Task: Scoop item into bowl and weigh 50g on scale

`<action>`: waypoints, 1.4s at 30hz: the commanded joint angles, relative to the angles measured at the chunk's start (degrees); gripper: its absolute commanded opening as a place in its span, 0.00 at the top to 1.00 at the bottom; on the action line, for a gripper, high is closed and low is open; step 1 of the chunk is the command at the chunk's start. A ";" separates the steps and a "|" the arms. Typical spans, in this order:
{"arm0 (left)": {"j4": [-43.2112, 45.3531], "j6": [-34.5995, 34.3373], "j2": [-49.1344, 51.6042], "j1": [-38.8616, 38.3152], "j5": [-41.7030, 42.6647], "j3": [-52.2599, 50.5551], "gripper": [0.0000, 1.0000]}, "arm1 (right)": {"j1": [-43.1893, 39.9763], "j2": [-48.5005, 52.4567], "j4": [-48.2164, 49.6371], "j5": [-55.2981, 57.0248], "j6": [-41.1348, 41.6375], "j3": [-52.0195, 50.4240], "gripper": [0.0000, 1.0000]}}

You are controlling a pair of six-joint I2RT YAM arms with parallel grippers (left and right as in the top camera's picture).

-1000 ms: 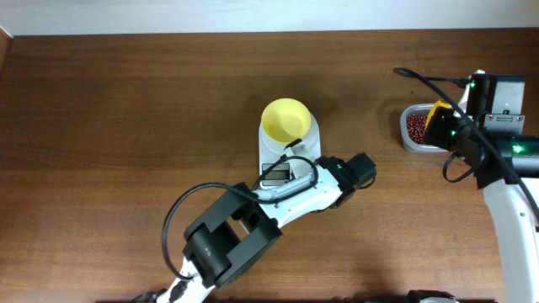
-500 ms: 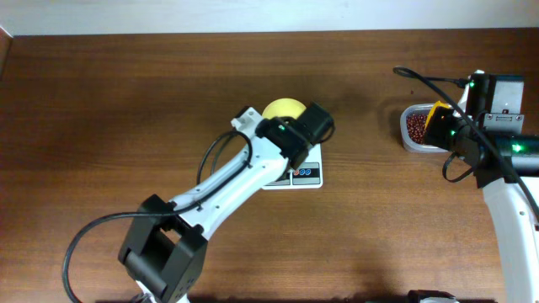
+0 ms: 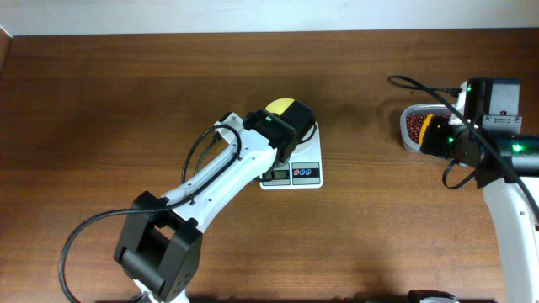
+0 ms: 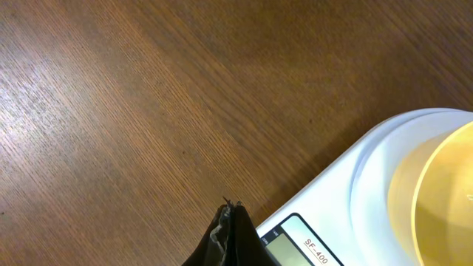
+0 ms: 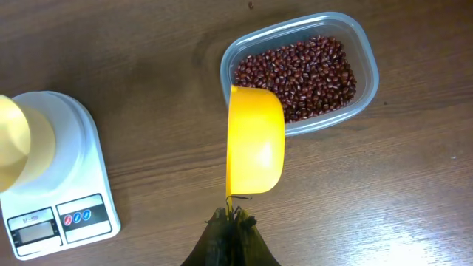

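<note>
The end of my left gripper is pointed at the wood beside the scale's display, so next I move it back and down to the scale's buttons before I scoop the beans.
The pale-yellow bowl stands on the white scale, half hidden by my left arm in the overhead view. My left gripper is shut and empty, low over the wood at the scale's display corner, left of the bowl. My right gripper is shut on the handle of the darker yellow scoop. The scoop hangs by the near rim of the clear tub of red-brown beans. No beans show in the scoop.
The scale and bowl lie left of the tub in the right wrist view. My left arm stretches diagonally from the front edge to the scale. The right arm stands at the right edge with cables.
My left arm swung from the scale's front right across to its left side, now left of the bowl. The right gripper shifted slightly left and the scoop turned in view.
</note>
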 commanded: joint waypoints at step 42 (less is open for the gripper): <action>32.00 -5.49 5.90 -12.85 0.09 -13.38 1.00 | -0.37 0.17 1.77 -0.50 5.81 1.09 0.96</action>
